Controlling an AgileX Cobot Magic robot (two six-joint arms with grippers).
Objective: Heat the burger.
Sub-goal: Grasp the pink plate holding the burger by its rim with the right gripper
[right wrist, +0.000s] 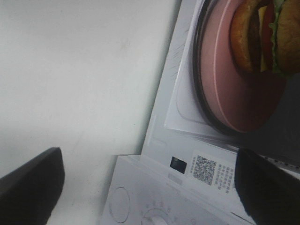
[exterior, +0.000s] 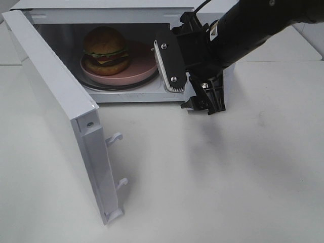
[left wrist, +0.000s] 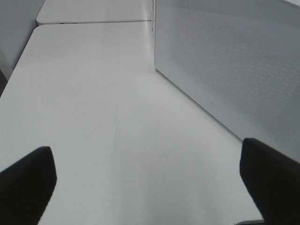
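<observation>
I should keep moving my right gripper in with its fingers open until they are on both sides of the plate's front rim, because the pink plate's front rim (exterior: 132,75) is clear of the burger.
The burger (exterior: 105,48) has a golden-brown bun, lettuce and a dark patty. It sits on a pink plate (exterior: 144,66) inside the open microwave (exterior: 116,10). In the right wrist view the burger (right wrist: 262,37) and the plate (right wrist: 220,75) rest on the glass turntable. My right gripper (exterior: 190,81) hovers at the cavity's right front, turned sideways. Its jaws are open and hold nothing, and it is clear of the plate. In its own view the right gripper (right wrist: 150,192) spans the control panel. My left gripper (left wrist: 150,187) stands open over bare table beside the microwave's open door.
The microwave door (exterior: 61,106) stands swung out to the left, with two latch hooks (exterior: 115,137) on its edge. A control panel with a knob (right wrist: 154,218) and a QR sticker (right wrist: 204,169) lies under the right gripper. The door's perforated outer side faces the left gripper.
</observation>
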